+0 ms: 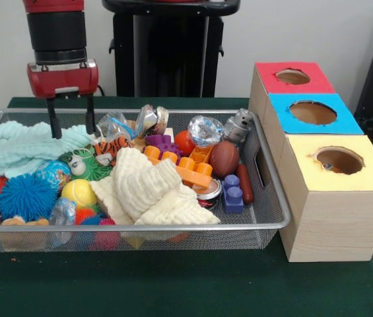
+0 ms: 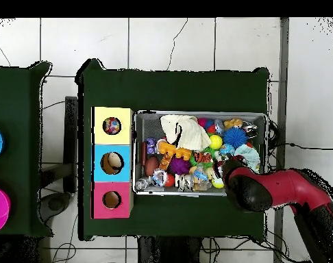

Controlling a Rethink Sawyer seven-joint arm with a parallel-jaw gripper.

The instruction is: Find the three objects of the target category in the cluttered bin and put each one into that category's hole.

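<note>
My gripper is to lift the mint green cloth [image 1: 33, 150], which lies in a hump over the bin's far corner [image 1: 14, 132], so I should expect hidden balls under the cloth.
My gripper [image 1: 71, 125] hangs over the far left part of the wire bin [image 1: 265, 228], its two black fingers [image 1: 54, 119] spread apart and empty, tips just above a mint green cloth [image 1: 31, 148]. From above, the red arm [image 2: 265, 190] covers the gripper. The bin holds a cream cloth [image 1: 150, 191], orange bricks [image 1: 183, 165], a blue brick [image 1: 232, 195], a brown football [image 1: 224, 158], a blue spiky ball [image 1: 26, 197], a yellow ball [image 1: 78, 193] and a tiger toy [image 1: 112, 146]. Beside the bin stands a box with a red hole [image 1: 293, 76], a blue hole [image 1: 313, 112] and a yellow hole [image 1: 339, 160].
The box stands tight against the bin's right side in the front view, taller than the bin rim. Crinkly clear wrappers [image 1: 204, 129] and a metal piece [image 1: 239, 125] lie at the bin's back. Green cloth covers the table [image 1: 173, 284].
</note>
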